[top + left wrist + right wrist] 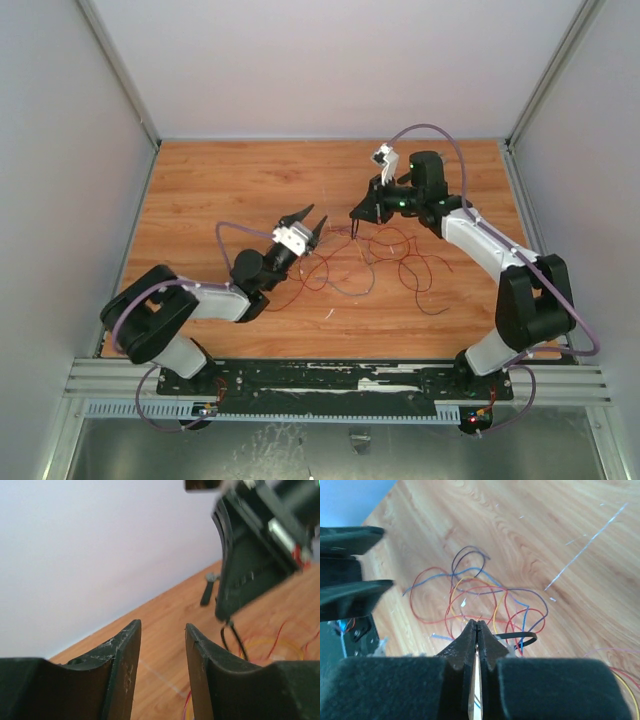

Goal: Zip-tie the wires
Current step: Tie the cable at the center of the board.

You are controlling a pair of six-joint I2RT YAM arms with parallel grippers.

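Note:
Only my right gripper is holding the zip tie, which hangs in a loose loop [532, 637]. So next my left gripper clamps the tie's head [229, 623] while my right gripper pulls the tie's tail.
The wires [375, 255] lie in a loose tangle of red, blue, yellow and dark strands [470, 587] on the wooden table, between the two arms. My right gripper [356, 215] hovers over the tangle's far side, its jaws [477, 624] shut on the zip tie [522, 636]. The tie is a thin black strip that curls into a loop beside the right finger and hangs below the jaws [235, 637]. Just left of it, my left gripper [311, 216] is raised off the table. It stands open [162, 625] with nothing between its fingers, facing the right gripper.
A short black tool with a grey head [209, 587] lies on the wood beyond the right gripper. White walls enclose the table on three sides. Purple cables [440, 135] arch over both arms. More red wire loops [425, 270] spread toward the right arm.

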